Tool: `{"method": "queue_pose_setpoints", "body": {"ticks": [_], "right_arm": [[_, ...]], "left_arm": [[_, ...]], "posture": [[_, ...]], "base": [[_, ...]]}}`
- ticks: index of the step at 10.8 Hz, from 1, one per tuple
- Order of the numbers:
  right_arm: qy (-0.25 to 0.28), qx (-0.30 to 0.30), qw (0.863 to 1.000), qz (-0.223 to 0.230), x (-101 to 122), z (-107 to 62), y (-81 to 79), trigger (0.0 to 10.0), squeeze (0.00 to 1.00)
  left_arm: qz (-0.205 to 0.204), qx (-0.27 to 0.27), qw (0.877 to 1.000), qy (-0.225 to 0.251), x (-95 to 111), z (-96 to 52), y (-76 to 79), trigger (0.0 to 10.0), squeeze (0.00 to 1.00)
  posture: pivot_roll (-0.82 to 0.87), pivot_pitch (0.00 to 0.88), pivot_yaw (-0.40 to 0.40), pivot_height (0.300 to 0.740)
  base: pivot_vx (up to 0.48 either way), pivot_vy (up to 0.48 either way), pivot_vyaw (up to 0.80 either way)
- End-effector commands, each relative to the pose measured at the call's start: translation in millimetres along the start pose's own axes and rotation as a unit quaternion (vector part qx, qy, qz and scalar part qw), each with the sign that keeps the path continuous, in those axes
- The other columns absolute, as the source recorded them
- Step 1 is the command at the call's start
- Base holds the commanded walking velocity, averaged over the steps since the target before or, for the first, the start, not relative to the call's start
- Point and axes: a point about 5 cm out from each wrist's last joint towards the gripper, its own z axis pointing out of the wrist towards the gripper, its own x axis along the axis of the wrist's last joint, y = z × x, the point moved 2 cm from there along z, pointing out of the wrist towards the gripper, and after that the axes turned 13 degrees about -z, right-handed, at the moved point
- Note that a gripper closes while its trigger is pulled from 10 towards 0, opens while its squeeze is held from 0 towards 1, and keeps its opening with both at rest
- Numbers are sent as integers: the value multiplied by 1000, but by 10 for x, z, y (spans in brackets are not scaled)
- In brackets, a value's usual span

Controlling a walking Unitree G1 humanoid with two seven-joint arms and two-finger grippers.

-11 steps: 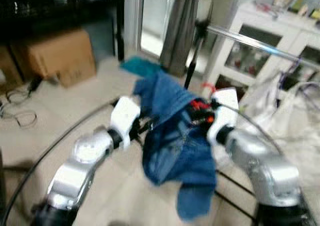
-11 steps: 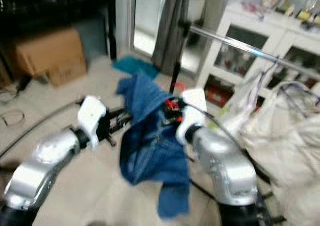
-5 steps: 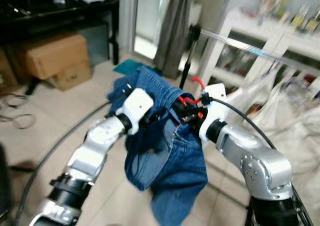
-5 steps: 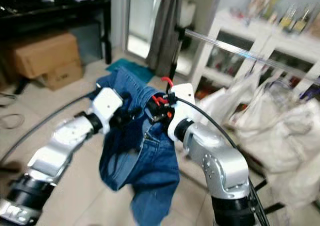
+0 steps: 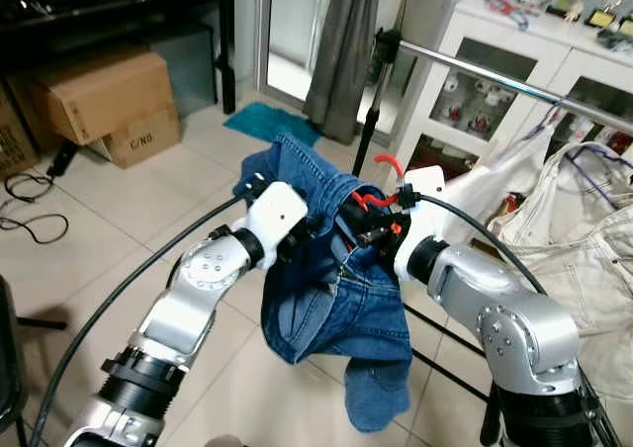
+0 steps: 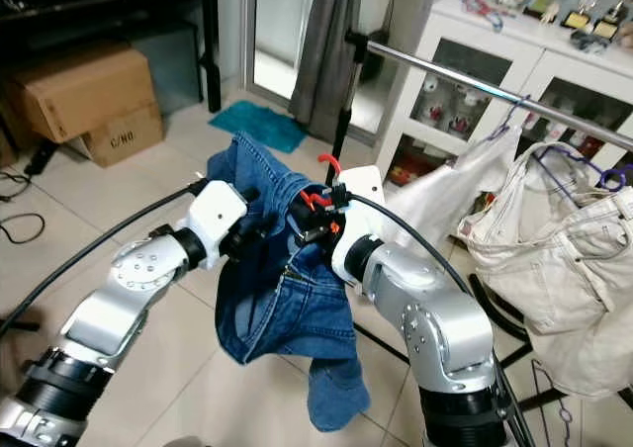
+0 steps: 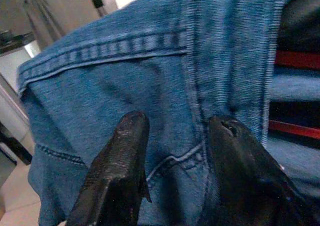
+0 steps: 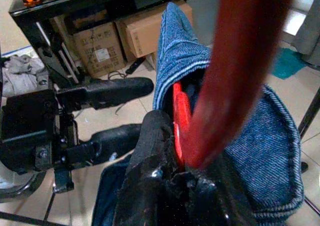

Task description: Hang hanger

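Note:
The open denim edge (image 7: 271,76) leaves the red hanger's bars exposed, so the jeans (image 5: 351,313) will slip off the hanger and dangle limply when I pull them away.
Blue jeans (image 5: 336,289) hang by their waist, with a red hanger (image 5: 384,160) inside it, held up in front of me. My right gripper (image 5: 374,225) is shut on the hanger just under its hook; up close, the red hanger (image 8: 240,61) crosses a black finger (image 8: 155,151). My left gripper (image 5: 309,231) is open at the waistband on the jeans' left side. Its two fingers straddle a denim seam (image 7: 200,86), spread apart. The silver clothes rail (image 5: 495,76) runs behind and above to the right, apart from the hanger.
White garments (image 5: 584,239) hang on the rail at right, before a white cabinet (image 5: 514,32). A grey curtain (image 5: 341,51) and teal mat (image 5: 272,123) lie behind. Cardboard boxes (image 5: 89,96) and floor cables (image 5: 25,220) are at left. The rail's black post (image 5: 374,111) stands just behind the jeans.
The view has shifted and sharpened. My left gripper has come in from beside the jeans to their waistband. The right gripper keeps its hold on the hanger.

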Motion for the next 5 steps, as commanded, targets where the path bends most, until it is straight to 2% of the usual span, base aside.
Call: {"method": "queue_pose_setpoints", "body": {"ticks": [1, 5], "right_arm": [[9, -4, 1000, -1, 60, -9, 50, 0, 0], [11, -7, 1000, 4, 58, -14, 68, 0, 0]], "left_arm": [[-2, 8, 1000, 13, 60, -6, -2, 0, 0], [-45, 15, 998, 30, 59, -49, -20, 0, 0]], "posture": [[75, 0, -146, 740], [71, 0, -143, 740]], "base": [[0, 0, 0], [0, 0, 0]]}}
